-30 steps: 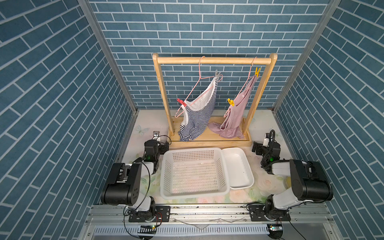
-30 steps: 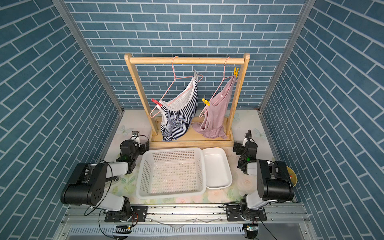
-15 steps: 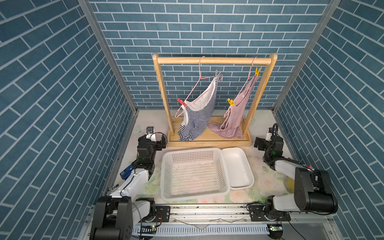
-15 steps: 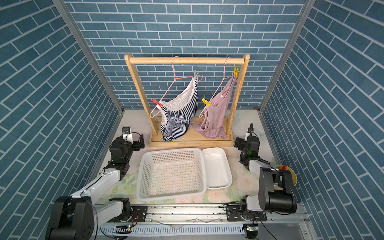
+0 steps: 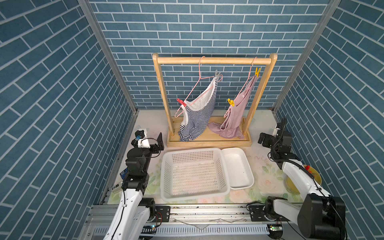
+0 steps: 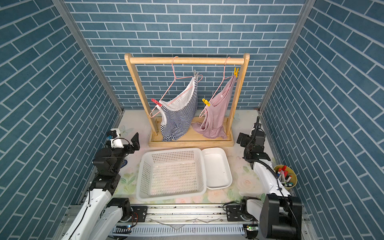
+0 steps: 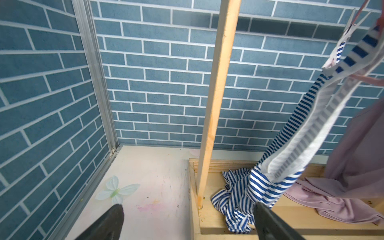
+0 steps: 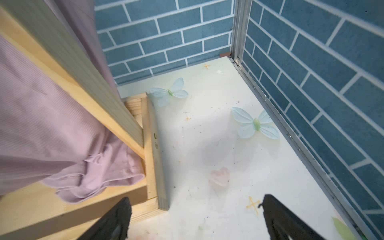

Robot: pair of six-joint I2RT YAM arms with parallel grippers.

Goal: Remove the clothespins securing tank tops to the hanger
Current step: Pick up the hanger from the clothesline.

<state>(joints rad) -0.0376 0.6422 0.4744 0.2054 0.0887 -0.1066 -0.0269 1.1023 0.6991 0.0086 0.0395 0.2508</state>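
The pink hanger's low end (image 6: 151, 116) sticks out free beyond the red clothespin. My left gripper goes on moving up toward that end until its fingers close around it.
On a wooden rack (image 5: 214, 61), two pink wire hangers carry a striped tank top (image 5: 199, 116) and a pink tank top (image 5: 239, 112). A grey clothespin (image 5: 217, 73) and a red clothespin (image 5: 181, 102) pin the striped one. Two yellow clothespins (image 5: 257, 71) (image 5: 230, 102) pin the pink one. My left gripper (image 5: 150, 137) is open and empty, by the rack's left foot and facing the striped top (image 7: 291, 135). My right gripper (image 5: 271, 135) is open and empty beside the rack's right foot, next to the pink top (image 8: 41, 124).
A white slotted basket (image 5: 164, 166) and a white tray (image 5: 250, 176) sit in front of the rack base (image 5: 207, 143). A cup of markers (image 6: 285, 176) stands at the right wall. Brick walls close in on three sides.
Both arms have unfolded from beside the basket and raised their grippers. Both grippers stayed open. The tops and clothespins have not moved.
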